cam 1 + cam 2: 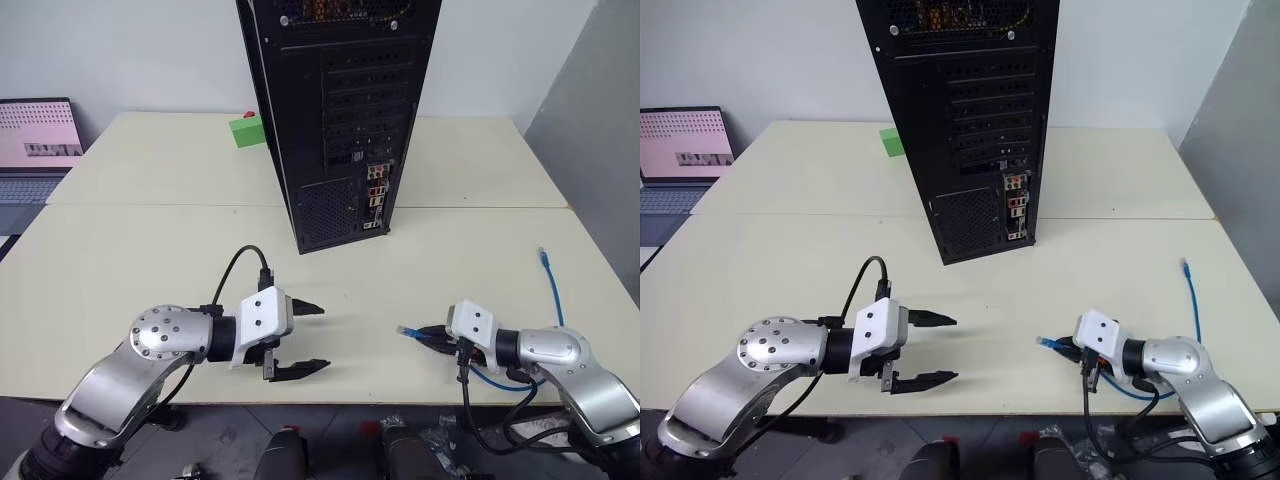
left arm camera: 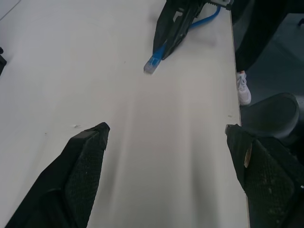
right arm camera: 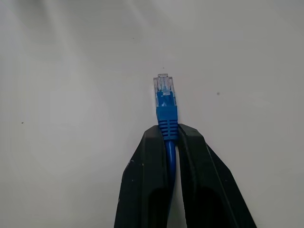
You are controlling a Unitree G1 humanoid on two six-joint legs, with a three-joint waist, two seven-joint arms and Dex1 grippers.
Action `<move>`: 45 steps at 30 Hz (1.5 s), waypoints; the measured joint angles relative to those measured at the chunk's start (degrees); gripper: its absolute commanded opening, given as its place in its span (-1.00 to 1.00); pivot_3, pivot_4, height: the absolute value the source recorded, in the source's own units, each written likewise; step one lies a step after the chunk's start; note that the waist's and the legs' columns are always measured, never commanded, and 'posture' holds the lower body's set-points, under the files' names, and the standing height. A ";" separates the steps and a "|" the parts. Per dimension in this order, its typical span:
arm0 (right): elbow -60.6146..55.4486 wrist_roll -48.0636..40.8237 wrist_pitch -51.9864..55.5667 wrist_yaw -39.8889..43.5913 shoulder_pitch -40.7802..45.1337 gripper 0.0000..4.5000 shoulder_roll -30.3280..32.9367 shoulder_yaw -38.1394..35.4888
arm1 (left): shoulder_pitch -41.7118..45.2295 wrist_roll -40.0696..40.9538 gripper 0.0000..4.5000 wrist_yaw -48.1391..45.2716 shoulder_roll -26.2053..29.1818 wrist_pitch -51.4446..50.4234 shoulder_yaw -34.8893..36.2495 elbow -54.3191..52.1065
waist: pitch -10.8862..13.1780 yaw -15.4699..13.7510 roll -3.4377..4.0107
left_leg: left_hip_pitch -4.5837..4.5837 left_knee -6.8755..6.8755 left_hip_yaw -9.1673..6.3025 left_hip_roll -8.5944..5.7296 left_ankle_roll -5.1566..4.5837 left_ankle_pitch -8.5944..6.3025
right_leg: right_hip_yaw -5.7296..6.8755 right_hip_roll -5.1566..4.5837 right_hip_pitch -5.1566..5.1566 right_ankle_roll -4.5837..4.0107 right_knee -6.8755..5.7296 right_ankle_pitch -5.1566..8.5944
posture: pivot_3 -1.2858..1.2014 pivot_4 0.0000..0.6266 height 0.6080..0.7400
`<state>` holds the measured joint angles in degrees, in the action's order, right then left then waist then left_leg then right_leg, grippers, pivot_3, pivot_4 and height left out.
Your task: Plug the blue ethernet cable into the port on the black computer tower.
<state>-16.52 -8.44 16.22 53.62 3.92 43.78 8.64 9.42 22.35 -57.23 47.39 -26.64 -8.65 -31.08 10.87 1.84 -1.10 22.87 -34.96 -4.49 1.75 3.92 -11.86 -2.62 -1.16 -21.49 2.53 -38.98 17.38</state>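
Note:
My right gripper has the cable (image 3: 170,148) pinched behind its plug. My left gripper should therefore hold the clear tip (image 3: 164,87) while my right gripper turns and grabs the plug.
The black computer tower (image 1: 340,110) stands upright at the middle of the table, its back panel facing me. The port (image 1: 376,188) sits in the cluster of coloured connectors low on that panel; which socket it is I cannot tell. The blue ethernet cable (image 1: 553,295) lies along the table's right side, its far plug (image 1: 543,256) loose. My right gripper (image 1: 428,336) is shut on the cable just behind its near plug (image 3: 164,92), which sticks out past the fingertips over the tabletop. My left gripper (image 1: 310,340) is open and empty near the front edge, pointing toward the right gripper.
A small green block (image 1: 246,130) sits left of the tower at the back. A laptop (image 1: 35,140) with a lit screen stands at the far left. The seam between two tables (image 1: 150,205) runs across under the tower. Black robot cables (image 1: 480,415) hang below the right arm.

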 measured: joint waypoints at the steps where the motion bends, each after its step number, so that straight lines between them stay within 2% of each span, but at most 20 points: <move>1: -0.24 -0.06 0.57 0.24 0.53 -0.97 0.00 0.04 | 0.66 -0.37 0.87 -0.26 -0.51 0.36 -0.56 0.76 | 0.00 0.00 0.00 | 0.00 0.00 0.00 0.00 0.00 0.00 | 0.00 0.00 0.00 0.00 0.00 0.00 | 0.03 -0.52 1.00; 9: -5.45 -1.79 7.22 1.47 7.59 -0.97 -1.28 3.60 | 6.81 -4.98 0.87 -2.19 -5.62 4.72 -6.47 9.26 | -0.01 -0.01 -0.01 | 0.04 -0.02 -0.03 -0.01 0.00 0.00 | 0.03 0.01 -0.01 -0.02 0.00 -0.02 | 0.03 -0.52 1.00; 14: -5.86 -1.82 10.19 1.76 11.79 -0.98 -3.12 7.39 | 11.02 -7.80 0.87 -3.52 -10.75 8.94 -10.06 16.56 | -0.01 -0.01 -0.02 | 0.04 -0.03 -0.06 -0.02 0.00 0.00 | 0.06 0.01 -0.01 -0.02 -0.01 -0.02 | 0.03 -0.52 1.00; 20: -5.86 -1.82 11.71 2.08 13.33 -0.98 -4.12 8.90 | 12.82 -9.48 0.87 -5.04 -12.45 12.86 -10.66 21.51 | -0.01 0.02 -0.01 | 0.04 -0.03 -0.08 -0.02 0.00 0.00 | 0.07 0.01 -0.01 -0.03 -0.02 -0.03 | 0.03 -0.52 1.00; 23: -5.86 -1.82 11.96 2.18 13.83 -0.98 -4.84 9.66 | 13.19 -10.08 0.65 -5.98 -12.97 14.36 -10.92 22.85 | -0.01 0.01 -0.01 | 0.05 -0.03 -0.10 -0.02 0.00 0.00 | 0.09 0.01 -0.01 -0.03 -0.03 -0.03 | 0.03 -0.52 1.00; 27: -5.88 -1.83 12.41 2.18 15.21 -0.98 -5.92 10.41 | 13.89 -12.40 0.24 -7.15 -13.64 18.37 -11.50 25.51 | -0.01 0.03 -0.01 | 0.04 -0.03 -0.10 -0.02 0.00 0.00 | 0.09 0.01 -0.01 -0.03 -0.03 -0.03 | 0.03 -0.52 1.00; 36: -5.88 -1.78 12.99 2.18 15.90 -0.98 -6.27 10.88 | 14.37 -13.59 -0.48 -7.50 -15.26 19.93 -11.64 27.29 | -0.01 0.04 -0.01 | 0.05 -0.04 -0.11 -0.03 0.00 0.00 | 0.10 0.01 -0.02 -0.03 -0.04 -0.03 | 0.03 -0.52 1.00; 40: -5.88 -1.65 13.01 2.13 16.09 -0.98 -6.25 11.17 | 14.56 -13.91 -0.87 -7.82 -15.40 20.75 -11.70 27.62 | -0.01 0.04 -0.01 | 0.05 -0.04 -0.11 -0.03 0.00 0.00 | 0.10 0.01 -0.01 -0.03 -0.04 -0.03 | 0.03 -0.52 1.00; 45: -5.85 -1.75 13.67 2.14 16.09 -0.98 -6.57 11.16 | 14.56 -14.67 -0.87 -8.15 -15.54 22.06 -11.69 28.16 | -0.01 0.04 -0.01 | 0.05 -0.04 -0.11 -0.03 0.00 0.00 | 0.10 0.01 -0.01 -0.03 -0.04 -0.03 | 0.03 -0.52 1.00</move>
<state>-22.37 -10.19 29.88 55.76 20.01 37.20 19.80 23.99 7.68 -65.38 31.85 -4.58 -20.34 -2.92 10.86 1.87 -1.11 22.91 -34.99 -4.60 1.72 3.92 -11.85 -2.52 -1.15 -21.50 2.50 -39.02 17.35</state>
